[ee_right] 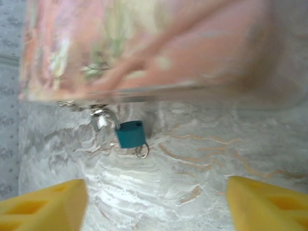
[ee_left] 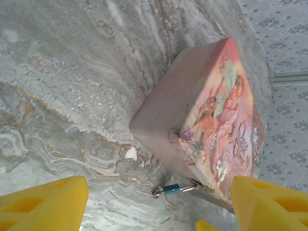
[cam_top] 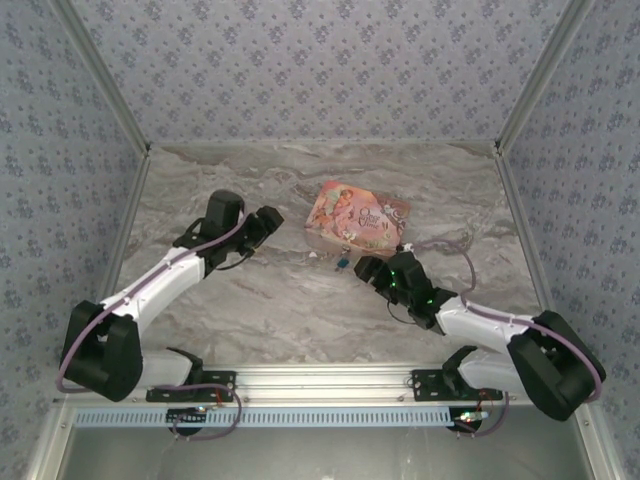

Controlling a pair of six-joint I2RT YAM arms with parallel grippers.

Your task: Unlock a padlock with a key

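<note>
The pink box (cam_top: 356, 216) stands crooked and free behind the padlock, so next my left gripper braces its near corner (cam_top: 309, 234) before my right gripper works the padlock.
The tiny blue padlock (cam_top: 342, 262) lies on the marble table against the near side of the pink box (cam_top: 357, 218). Its silvery shackle (ee_right: 102, 118) is hooked through the box's clasp. A small grey metal ring, apparently the key (ee_right: 142, 152), sits at the bottom end of the padlock (ee_right: 131, 134); I cannot tell whether it is inserted. My right gripper (cam_top: 366, 268) is open just right of the lock, its yellow fingers (ee_right: 267, 204) spread wide. My left gripper (cam_top: 268, 225) is open left of the box, with the padlock (ee_left: 171, 189) and the key (ee_left: 157, 192) ahead of it.
The pink-orange patterned box (ee_left: 211, 120) stands in the middle of the table (cam_top: 250, 300), close to both grippers. Patterned walls (cam_top: 60, 150) enclose the table on three sides. A metal rail (cam_top: 330, 380) runs along the near edge.
</note>
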